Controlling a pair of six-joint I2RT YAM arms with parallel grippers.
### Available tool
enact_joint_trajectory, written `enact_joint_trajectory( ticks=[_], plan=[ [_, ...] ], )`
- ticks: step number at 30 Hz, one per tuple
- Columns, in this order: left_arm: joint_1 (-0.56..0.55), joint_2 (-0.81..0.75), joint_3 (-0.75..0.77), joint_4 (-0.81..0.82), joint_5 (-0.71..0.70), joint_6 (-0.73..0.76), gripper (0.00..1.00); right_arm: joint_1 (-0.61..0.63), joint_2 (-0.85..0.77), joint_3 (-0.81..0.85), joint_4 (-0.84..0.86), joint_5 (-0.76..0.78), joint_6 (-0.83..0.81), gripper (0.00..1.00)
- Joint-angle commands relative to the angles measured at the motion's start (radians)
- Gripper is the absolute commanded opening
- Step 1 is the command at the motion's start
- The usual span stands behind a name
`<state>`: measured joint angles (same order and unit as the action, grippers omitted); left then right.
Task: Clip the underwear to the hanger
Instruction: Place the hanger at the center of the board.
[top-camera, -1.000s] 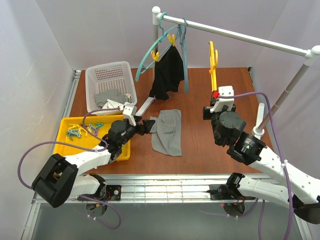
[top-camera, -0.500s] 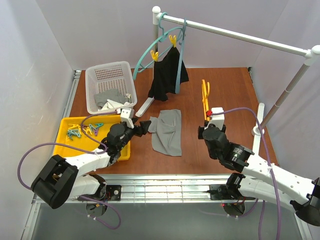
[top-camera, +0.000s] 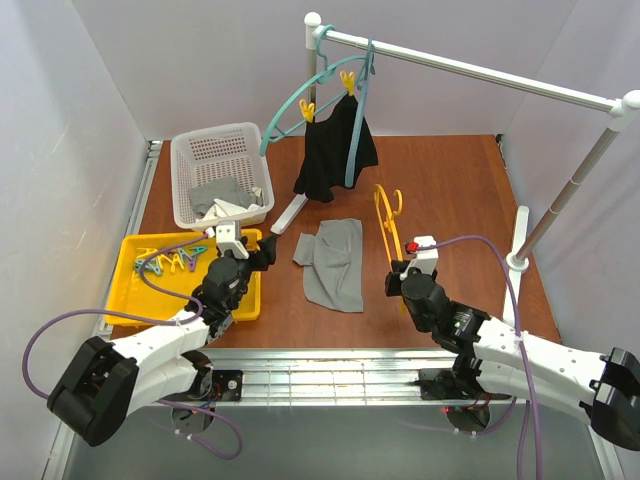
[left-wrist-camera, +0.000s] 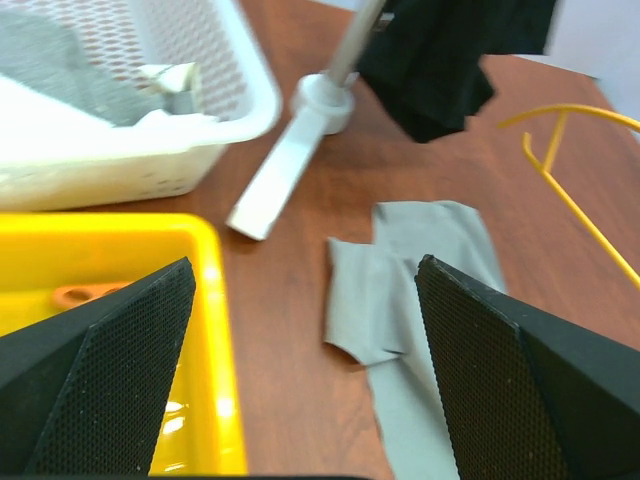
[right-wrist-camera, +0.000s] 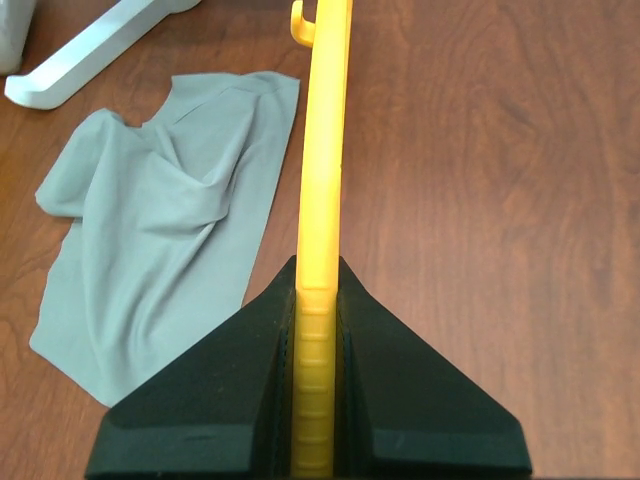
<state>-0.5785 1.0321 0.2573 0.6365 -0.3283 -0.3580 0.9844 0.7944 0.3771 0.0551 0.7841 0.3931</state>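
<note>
The yellow hanger's hook (top-camera: 398, 203) points away from the grey underwear, so my right gripper should keep lowering the hanger toward the underwear's edge (top-camera: 361, 268) and let go there.
The grey underwear (top-camera: 335, 262) lies flat on the brown table, also in the left wrist view (left-wrist-camera: 420, 300) and the right wrist view (right-wrist-camera: 160, 260). My right gripper (top-camera: 397, 282) (right-wrist-camera: 317, 275) is shut on the thin yellow hanger (top-camera: 385, 213) (right-wrist-camera: 322, 150) and holds it low over the table just right of the underwear, hook pointing away. The hanger also shows in the left wrist view (left-wrist-camera: 570, 170). My left gripper (top-camera: 262, 255) (left-wrist-camera: 305, 268) is open and empty, left of the underwear, over the corner of the yellow tray.
A white basket (top-camera: 205, 150) with grey cloth stands at the back left. A yellow tray (top-camera: 135, 295) holds several clips. A black garment (top-camera: 335, 150) hangs on a teal hanger from the white rail (top-camera: 470, 70). The rack's feet (top-camera: 290, 210) (top-camera: 518, 262) rest on the table.
My right arm has drawn back and down with the yellow hanger, from near the rail to beside the underwear. My left gripper has pulled back left, away from the underwear's edge.
</note>
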Motion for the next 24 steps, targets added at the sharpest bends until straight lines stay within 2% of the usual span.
enact_joint_trajectory(
  ticks=[1,2,8,20,24],
  plan=[
    [0.032,-0.023,-0.024,-0.058,-0.091,-0.042,0.82,0.004,0.015,-0.055,0.241,-0.032,0.024,0.01],
    [0.061,-0.027,-0.030,-0.057,-0.080,-0.059,0.82,0.005,0.026,-0.084,0.311,-0.043,0.024,0.01],
    [0.140,-0.003,-0.033,-0.052,0.015,-0.098,0.82,-0.023,0.112,-0.141,0.440,-0.115,0.065,0.01],
    [0.152,-0.012,-0.084,0.009,-0.015,-0.096,0.82,-0.041,0.310,-0.227,0.632,-0.167,0.171,0.01],
    [0.152,-0.007,-0.081,0.015,-0.008,-0.096,0.82,-0.043,0.313,-0.239,0.650,-0.134,0.176,0.01]
  ],
)
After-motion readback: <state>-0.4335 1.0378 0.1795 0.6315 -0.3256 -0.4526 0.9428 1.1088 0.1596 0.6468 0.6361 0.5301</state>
